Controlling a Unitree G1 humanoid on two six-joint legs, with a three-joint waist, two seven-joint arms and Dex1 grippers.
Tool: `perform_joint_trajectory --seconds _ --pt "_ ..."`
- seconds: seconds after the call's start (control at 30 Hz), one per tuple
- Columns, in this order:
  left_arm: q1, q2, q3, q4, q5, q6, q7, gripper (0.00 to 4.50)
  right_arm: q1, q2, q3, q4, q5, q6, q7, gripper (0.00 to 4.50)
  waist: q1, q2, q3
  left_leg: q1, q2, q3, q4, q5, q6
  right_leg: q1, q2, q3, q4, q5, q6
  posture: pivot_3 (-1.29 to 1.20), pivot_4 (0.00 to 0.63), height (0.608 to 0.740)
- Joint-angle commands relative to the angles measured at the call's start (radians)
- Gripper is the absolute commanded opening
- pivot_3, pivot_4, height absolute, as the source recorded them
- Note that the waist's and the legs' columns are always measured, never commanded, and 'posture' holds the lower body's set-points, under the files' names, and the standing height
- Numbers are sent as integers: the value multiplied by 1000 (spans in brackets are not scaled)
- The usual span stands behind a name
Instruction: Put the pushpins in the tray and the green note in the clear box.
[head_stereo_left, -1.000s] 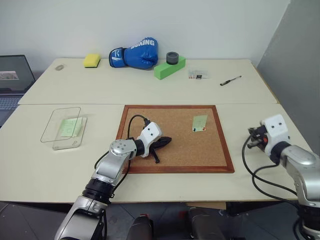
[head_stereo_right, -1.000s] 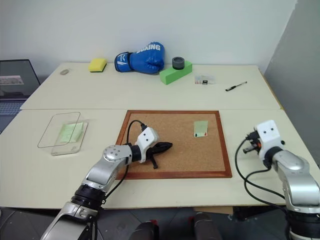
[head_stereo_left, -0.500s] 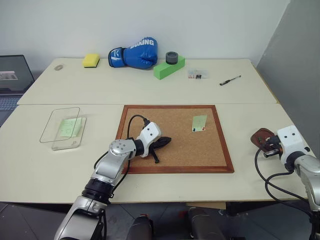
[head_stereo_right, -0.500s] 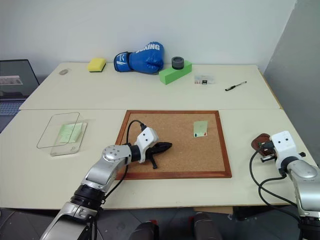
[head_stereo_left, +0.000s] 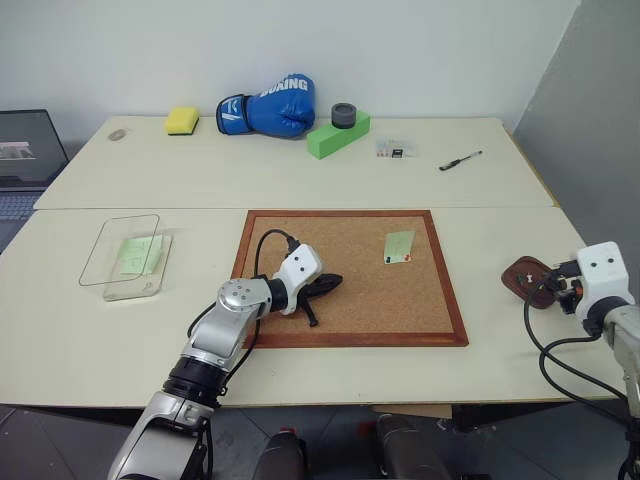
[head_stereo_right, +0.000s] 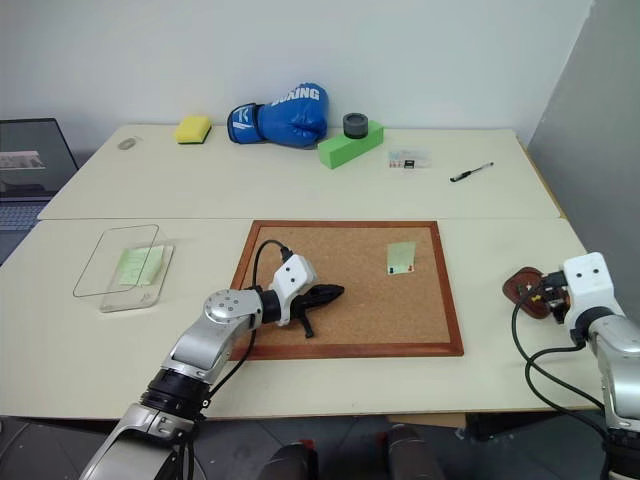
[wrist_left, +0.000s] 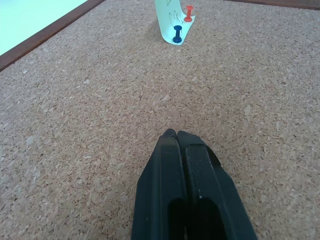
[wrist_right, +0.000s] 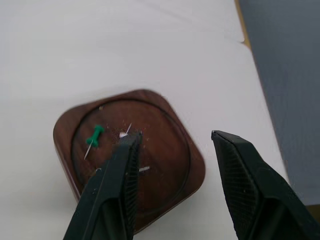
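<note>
I should keep moving my right gripper's open fingers to the red pushpin (head_stereo_left: 407, 258), which stands upright and free at the green note's corner, until they close around it.
The small reddish-brown tray (head_stereo_left: 524, 279) sits near the table's right edge, with a green pushpin (wrist_right: 93, 139) lying in it. My right gripper (wrist_right: 175, 136) hovers over the right edge of the tray (wrist_right: 170, 122), open, with nothing between its fingers. A pale green note (head_stereo_left: 398, 246) lies on the corkboard (head_stereo_left: 300, 330), held by a red pushpin (wrist_left: 188, 11) and a blue one (wrist_left: 177, 36). My left gripper (wrist_left: 176, 134) rests shut on the cork, well short of that note. At the left the clear box (head_stereo_left: 110, 290) stands with a green slip (head_stereo_left: 140, 254) inside.
Along the back of the table are a yellow sponge (head_stereo_left: 183, 121), a blue boxing glove (head_stereo_left: 270, 106), a green foam block (head_stereo_left: 330, 140) topped by a dark roll (head_stereo_left: 344, 115), a tiny clear case (head_stereo_left: 396, 150) and a pen (head_stereo_left: 460, 160). A laptop (head_stereo_left: 25, 160) stands at far left.
My right gripper has drawn back to the right off the tray and opened, uncovering the tray. The left arm has kept still.
</note>
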Motion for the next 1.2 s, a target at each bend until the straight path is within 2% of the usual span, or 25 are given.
perform_joint_trajectory --seconds 0.03,0.1,0.27,0.4,0.5,0.8,1.2 --pt "15 17 -12 58 36 18 8 0 -41 5 -76 -129 120 69 42 2360 0 0 0 0 0 0 0 0 0 0 0 0 0 0 0 0 150 740" --pt "15 18 -10 60 36 18 8 0 -45 24 -57 -180 171 93 64 2360 0 0 0 0 0 0 0 0 0 0 0 0 0 0 0 0 150 740" --pt "14 21 -7 60 36 21 7 0 -16 118 107 -295 211 24 95 2360 -2 0 0 0 1 -1 -1 0 0 0 0 -1 -1 0 0 0 150 740" --pt "15 22 -6 58 35 23 9 0 -29 207 245 -268 155 -112 79 2360 -2 0 0 -1 1 -1 -2 0 0 0 0 -1 -7 0 0 0 150 740" --pt "13 24 -6 60 36 24 9 0 -56 245 302 -211 147 -133 83 2360 -2 0 0 -2 2 0 -2 0 0 1 0 -1 -10 0 0 0 150 740" --pt "9 26 -8 60 37 26 10 0 -179 353 379 53 71 -235 17 2360 -2 0 0 -2 2 0 -3 0 0 0 0 -1 -10 0 1 0 150 740" --pt "15 26 -10 51 36 29 10 0 -248 444 410 239 14 -323 -33 2360 -2 0 0 -2 2 0 -4 0 0 0 0 -1 -10 1 1 0 150 740"
